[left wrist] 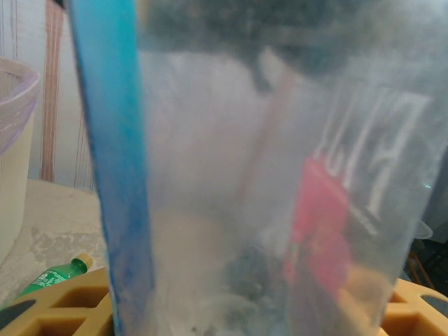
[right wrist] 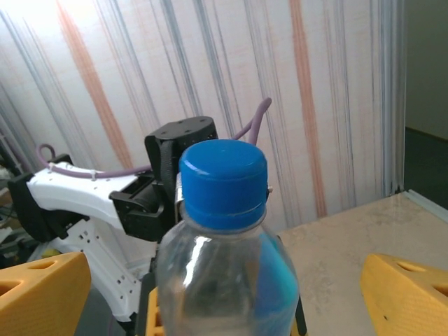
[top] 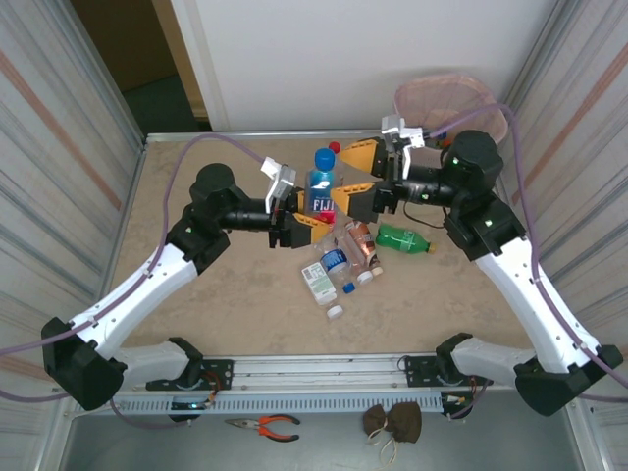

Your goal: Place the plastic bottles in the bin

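Next, my right gripper grabs the bottle's upper part point(top: 322, 179) and brings it to the bin, because my left gripper is holding the Fiji bottle across from the bin point(top: 449, 96).
A clear Fiji plastic bottle point(top: 321, 189) with a blue cap point(right wrist: 224, 183) and blue label stands upright above the table's middle. My left gripper point(top: 316, 211) is shut on its lower body, which looms blurred between the yellow fingers point(left wrist: 59, 308). My right gripper point(top: 346, 179) is open, with a yellow finger point(right wrist: 42, 290) on either side of the bottle's upper part and not touching it. More plastic bottles lie on the table: a green one point(top: 404, 238) and clear ones point(top: 339, 259). The beige bin point(top: 451, 98) with a pink liner stands at the far right corner.
A white-and-green bottle point(top: 319, 282) with a white cap point(top: 335, 312) lies at the front of the pile. A red cap point(top: 335, 147) shows behind the held bottle. Pliers point(top: 263, 425) and a small brown bag point(top: 392, 422) sit below the front rail. Striped walls close both sides.
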You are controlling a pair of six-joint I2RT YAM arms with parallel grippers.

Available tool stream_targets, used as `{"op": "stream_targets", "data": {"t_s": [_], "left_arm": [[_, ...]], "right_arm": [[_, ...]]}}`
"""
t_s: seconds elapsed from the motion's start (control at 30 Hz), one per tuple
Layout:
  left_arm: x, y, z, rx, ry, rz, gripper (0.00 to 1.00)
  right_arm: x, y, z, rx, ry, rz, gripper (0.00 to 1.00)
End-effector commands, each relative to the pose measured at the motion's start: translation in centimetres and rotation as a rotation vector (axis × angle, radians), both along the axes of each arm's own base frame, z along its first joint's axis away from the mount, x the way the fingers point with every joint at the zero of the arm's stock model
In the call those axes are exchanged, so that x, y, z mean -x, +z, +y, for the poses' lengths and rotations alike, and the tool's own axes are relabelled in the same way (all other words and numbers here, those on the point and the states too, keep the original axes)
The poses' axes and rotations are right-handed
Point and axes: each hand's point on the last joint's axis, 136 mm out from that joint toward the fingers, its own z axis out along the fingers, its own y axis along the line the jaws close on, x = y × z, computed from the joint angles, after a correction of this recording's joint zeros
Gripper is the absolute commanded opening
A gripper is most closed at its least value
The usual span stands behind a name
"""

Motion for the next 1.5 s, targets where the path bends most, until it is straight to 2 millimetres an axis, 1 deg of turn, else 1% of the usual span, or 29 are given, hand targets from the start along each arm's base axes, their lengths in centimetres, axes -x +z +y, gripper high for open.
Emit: {"op": "stream_targets", "data": {"t_s": [0.0, 0.13, 0.33, 0.53, 0.7, 0.8, 0.97, 1.07, 1.13, 1.23, 1.33, 1.47], "left_arm": [[0.9, 2.0, 0.2, 0.045, -0.032, -0.056, 0.53], [0.9, 2.2, 0.1, 0.048, -0.034, -0.060, 0.53], [1.0, 2.3, 0.1, 0.050, -0.032, -0.063, 0.54], [1.0, 2.2, 0.0, 0.048, -0.036, -0.058, 0.54], [1.0, 2.2, 0.2, 0.049, -0.017, -0.059, 0.55], [1.1, 2.2, 0.3, 0.049, -0.006, -0.066, 0.59], [1.0, 2.0, 0.6, 0.037, 0.026, -0.068, 0.69], [0.8, 1.7, 0.9, 0.031, 0.060, -0.070, 0.74], [0.7, 1.4, 1.2, 0.026, 0.089, -0.074, 0.78], [0.3, 0.7, 1.7, 0.008, 0.138, -0.073, 0.80], [0.0, 0.2, 2.2, -0.004, 0.180, -0.072, 0.80], [-0.1, -0.3, 2.7, -0.017, 0.199, -0.062, 0.81]], "right_arm": [[0.0, 0.8, 0.8, -0.004, 0.009, -0.037, 0.95], [0.1, 0.3, 1.7, 0.004, 0.038, -0.030, 0.91], [0.3, -0.3, 2.6, 0.015, 0.070, -0.021, 0.82], [0.5, -0.2, 2.8, 0.012, 0.077, -0.025, 0.70], [0.5, -0.1, 2.8, 0.008, 0.074, -0.031, 0.65], [0.5, 0.0, 2.7, 0.007, 0.066, -0.032, 0.62], [0.3, 0.1, 2.5, 0.006, 0.042, -0.033, 0.59], [-0.1, 0.2, 2.2, 0.009, 0.010, -0.034, 0.57], [-0.6, 0.2, 1.7, 0.015, -0.020, -0.030, 0.56], [-2.2, 0.1, 0.4, 0.024, -0.096, -0.015, 0.56], [-4.3, 0.0, -1.7, 0.031, -0.194, 0.007, 0.55], [-7.8, -0.3, -5.3, 0.046, -0.362, 0.039, 0.54]]}}
